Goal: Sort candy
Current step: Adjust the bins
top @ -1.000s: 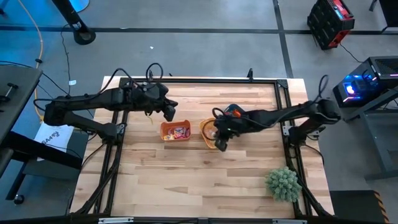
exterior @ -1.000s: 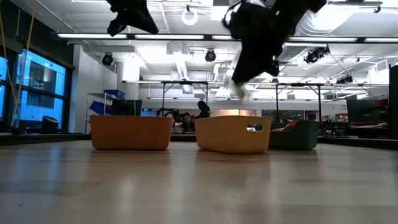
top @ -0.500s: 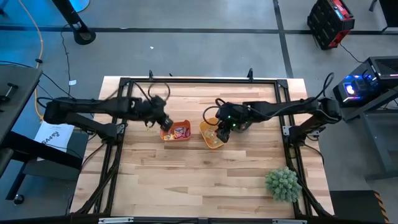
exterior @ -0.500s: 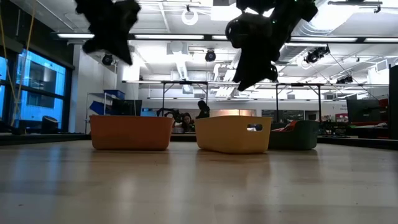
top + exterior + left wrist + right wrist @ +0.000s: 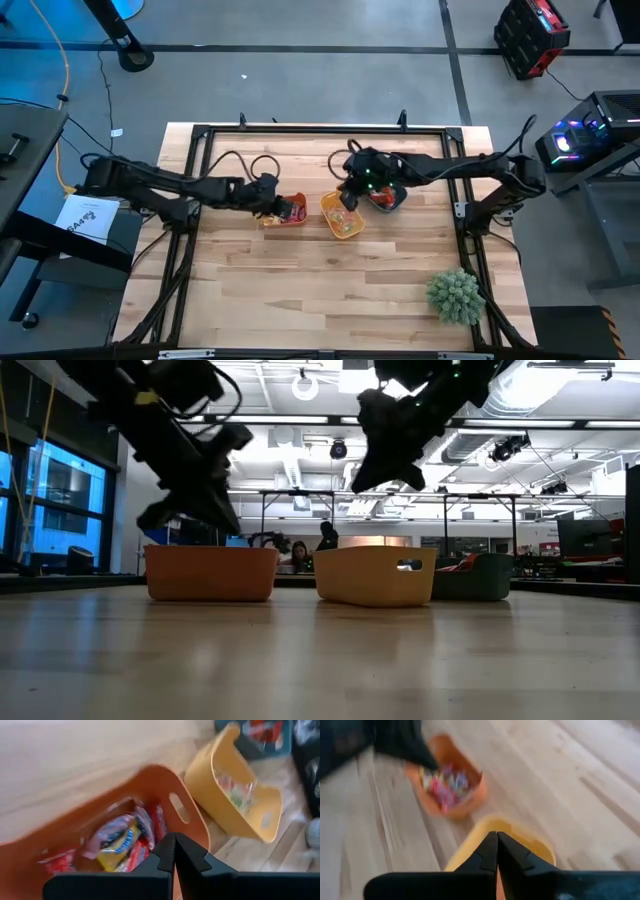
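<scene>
The orange tray lies crosswise with its end [image 5: 305, 208] near the yellow tray, so next my left gripper turns the orange tray [image 5: 294, 214] and pulls it clear.
Wrapped candy [image 5: 120, 840] in red, pink and yellow lies heaped in the orange tray [image 5: 285, 211]. A few pale and green sweets [image 5: 235, 795] lie in the yellow tray [image 5: 343, 216]. My left gripper [image 5: 174, 845] is shut and hangs low over the orange tray's right end, with nothing between its fingers. It also shows in the low view [image 5: 190, 510]. My right gripper [image 5: 496, 845] is shut and empty above the yellow tray's far rim [image 5: 515, 827], beside the teal tray [image 5: 388, 197]. It sits higher than the left gripper in the low view [image 5: 380, 470].
The three trays stand in a row at mid-table: orange [image 5: 210, 572], yellow [image 5: 375, 574], teal [image 5: 475, 578]. The teal tray holds red sweets [image 5: 262, 730]. A spiky green plant ball [image 5: 455, 295] sits near the table's right near corner. Bare wood fills the near half.
My left gripper has come down and moved right, from high above the table to just over the orange tray. My right gripper has moved from the yellow tray's near part toward the far edge, to the tray's far rim, rising a little. The trays have stayed put.
</scene>
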